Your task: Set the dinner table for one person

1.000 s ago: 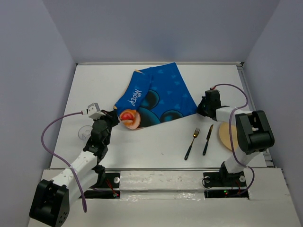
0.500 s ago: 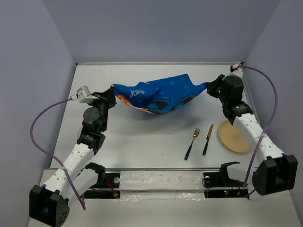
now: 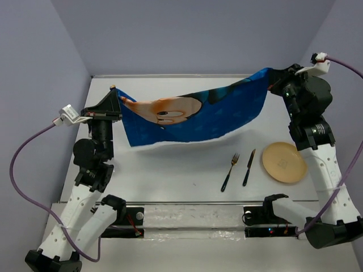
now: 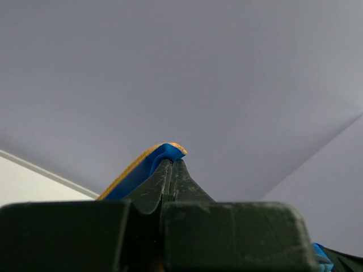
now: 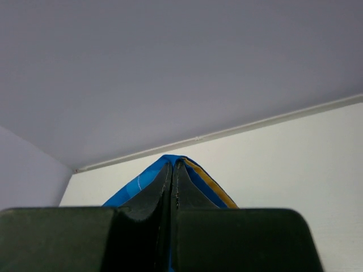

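Note:
The blue mat (image 3: 193, 120) is sagging in the air, so my left gripper and right gripper should pull its corners back and down to spread it flat over the white table (image 3: 134, 154).
A blue cartoon-printed cloth mat (image 3: 193, 116) hangs stretched in the air above the white dinner table (image 3: 170, 164), held by two corners. My left gripper (image 3: 115, 97) is shut on its left corner, whose blue and orange edge shows at the closed fingertips in the left wrist view (image 4: 161, 156). My right gripper (image 3: 273, 78) is shut on its right corner, which shows in the right wrist view (image 5: 195, 170). A fork (image 3: 230, 171), a knife (image 3: 249, 166) and a tan plate (image 3: 283, 162) lie on the table at the near right.
Grey walls enclose the table at the back and both sides. The arm bases and a rail run along the near edge (image 3: 198, 212). Purple cables loop from both wrists.
Both arms have lifted and spread apart, raising the mat off the table and pulling it out flat between them. The plate is now uncovered by the right arm.

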`<state>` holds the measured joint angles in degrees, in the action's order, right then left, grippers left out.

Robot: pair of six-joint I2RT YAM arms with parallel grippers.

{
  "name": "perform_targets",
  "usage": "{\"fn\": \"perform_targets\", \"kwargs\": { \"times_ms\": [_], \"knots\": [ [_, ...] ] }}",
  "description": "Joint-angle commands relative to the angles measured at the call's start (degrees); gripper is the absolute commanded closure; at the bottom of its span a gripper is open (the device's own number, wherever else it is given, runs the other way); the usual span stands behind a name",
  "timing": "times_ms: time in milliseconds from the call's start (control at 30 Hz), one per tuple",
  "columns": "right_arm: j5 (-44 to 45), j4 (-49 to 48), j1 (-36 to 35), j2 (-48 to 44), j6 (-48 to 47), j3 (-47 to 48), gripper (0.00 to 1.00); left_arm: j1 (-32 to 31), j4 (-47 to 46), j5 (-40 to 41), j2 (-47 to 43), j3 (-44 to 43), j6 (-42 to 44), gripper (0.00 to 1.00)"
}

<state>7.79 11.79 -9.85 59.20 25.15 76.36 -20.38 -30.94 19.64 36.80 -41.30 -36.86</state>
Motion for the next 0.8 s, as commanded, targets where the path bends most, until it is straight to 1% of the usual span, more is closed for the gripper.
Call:
{"fn": "perform_targets", "kwargs": {
  "times_ms": [0, 167, 233, 300, 333, 367, 400, 433, 467, 533, 567, 600, 667, 700, 733, 767],
  "knots": [
    [1.70, 0.96, -0.35, 6.79, -2.21, 3.27, 1.00, 0.25, -2.37, 1.63, 5.64, -2.12, 1.88, 1.00],
    [3.19, -0.89, -0.35, 14.26, -3.52, 7.39, 1.00, 0.78, -4.21, 2.16, 13.98, -4.66, 3.20, 1.00],
    [3.81, -0.98, -0.35, 19.18, -4.66, 11.69, 1.00, 1.92, -4.83, 1.55, 18.28, -7.56, 3.72, 1.00],
    [3.37, -0.81, -0.35, 22.61, -5.02, 17.49, 1.00, 3.58, -5.01, 0.06, 21.37, -11.33, 3.38, 1.00],
    [2.67, -0.46, 0.87, 25.76, -5.11, 19.77, 1.00, 4.64, -4.92, -1.08, 22.87, -13.17, 3.11, 1.00],
    [2.32, 1.20, 0.88, 27.44, -5.11, 22.58, 1.00, 6.74, -4.14, -3.27, 26.01, -17.54, 2.68, 1.00],
    [2.23, 2.09, 1.58, 29.03, -5.46, 28.96, 1.00, 7.89, -3.35, -4.42, 27.70, -19.94, 2.59, 1.00],
    [2.14, 3.05, 2.19, 31.91, -5.81, 32.16, 1.00, 8.86, -2.56, -5.30, 29.11, -22.48, 2.58, 1.00],
    [2.23, 4.63, 2.20, 33.07, -6.25, 35.23, 1.00, 10.52, -1.24, -7.05, 31.38, -26.86, 2.58, 1.00],
    [2.75, 5.52, 2.72, 35.01, -7.56, 41.64, 1.00, 11.59, 0.08, -8.30, 32.98, -30.23, 2.58, 1.00],
    [2.75, 5.70, 2.73, 35.11, -7.83, 42.72, 1.00, 12.03, 0.61, -9.17, 33.42, -31.90, 2.58, 1.00],
    [2.67, 5.79, 2.73, 35.02, -8.01, 43.26, 1.00, 12.12, 0.79, -9.53, 33.43, -32.00, 2.58, 1.00],
    [1.71, 5.70, 2.73, 33.44, -7.75, 40.64, 1.00, 12.03, 0.71, -10.23, 32.38, -30.96, 2.06, 1.00],
    [1.18, 4.83, 2.73, 32.65, -6.96, 38.36, 1.00, 12.03, 0.44, -10.23, 31.85, -28.16, 1.10, 1.00],
    [0.48, 3.34, 2.73, 31.69, -6.61, 35.12, 1.00, 12.03, -0.17, -10.32, 31.32, -26.13, 0.66, 1.00],
    [-0.31, 1.76, 2.73, 30.46, -6.25, 27.26, 1.00, 12.03, -1.39, -10.50, 30.10, -23.94, 0.13, 1.00]
  ]
}}
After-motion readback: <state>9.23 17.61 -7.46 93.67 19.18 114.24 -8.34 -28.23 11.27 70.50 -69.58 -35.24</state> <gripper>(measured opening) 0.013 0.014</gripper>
